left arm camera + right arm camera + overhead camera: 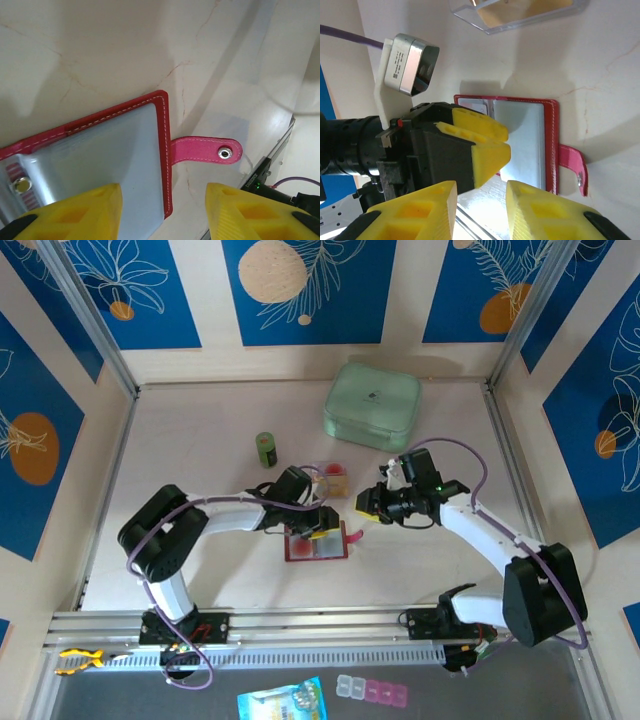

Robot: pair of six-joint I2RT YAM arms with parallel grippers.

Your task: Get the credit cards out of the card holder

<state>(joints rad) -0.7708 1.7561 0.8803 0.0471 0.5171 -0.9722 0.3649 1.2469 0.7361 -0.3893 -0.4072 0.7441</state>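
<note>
The way from the strap (pixel 355 537) to the card is blocked by my left gripper, so that gripper should move back to the opposite edge (pixel 286 548) before my right gripper takes the card.
The red card holder (pixel 330 548) lies open on the table, its pale clear pockets (pixel 115 165) facing up and its snap strap (pixel 207 151) sticking out to the right. My left gripper (pixel 162 210) hovers open just over the holder's right edge, one finger above the pocket and one above bare table. A lining with reddish bands (pixel 27 202) shows at the holder's spine near a gold rivet. My right gripper (pixel 480 210) is open and empty, right of the holder (pixel 547 145) and facing the left gripper's fingers (pixel 487 150). An orange-tan card (pixel 520 12) lies in the clear plastic rectangle.
The clear plastic rectangle (pixel 330 478) sits just behind the holder. A large mint-green case (pixel 372 405) stands at the back right, and a small green cylinder (pixel 266 449) stands at the back left. Metal rails frame the table's sides.
</note>
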